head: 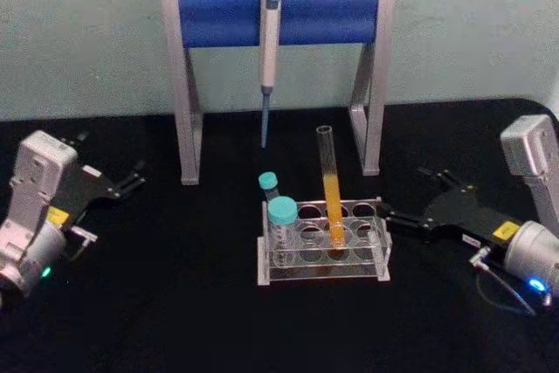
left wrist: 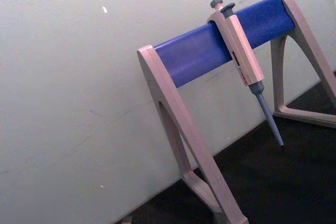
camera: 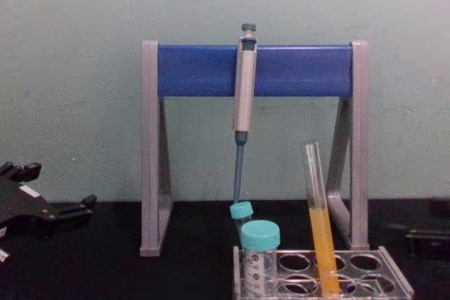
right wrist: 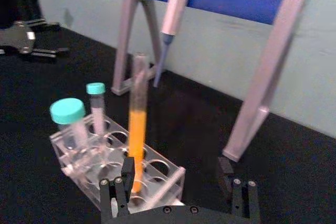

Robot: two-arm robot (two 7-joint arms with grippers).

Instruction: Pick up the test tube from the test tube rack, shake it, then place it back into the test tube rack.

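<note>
My gripper will lift the test tube [camera: 321, 226], and the tube will slide out freely and leave the rack where it is, because the tube leans in a wide hole [camera: 335, 263].
The test tube [head: 330, 185] is a long clear glass tube with orange-yellow liquid in its lower half. It stands slightly tilted in a hole of the clear plastic test tube rack [head: 371, 255] at the table's middle. My right gripper [head: 403, 194] is open just right of the rack, well above the table and apart from the tube. In the right wrist view its fingers [right wrist: 125, 174] are spread wide, with the test tube [right wrist: 137, 129] and rack [right wrist: 68, 148] just ahead of them. At the table's left, my left gripper [head: 138, 174] rests open, far from the rack.
Two teal-capped vials [head: 281, 213] stand at the rack's left end. Behind the rack is a grey-and-blue pipette stand [head: 218, 17] with a grey pipette [head: 269, 50] hanging from its bar. A black cloth covers the table, and a pale wall closes the back.
</note>
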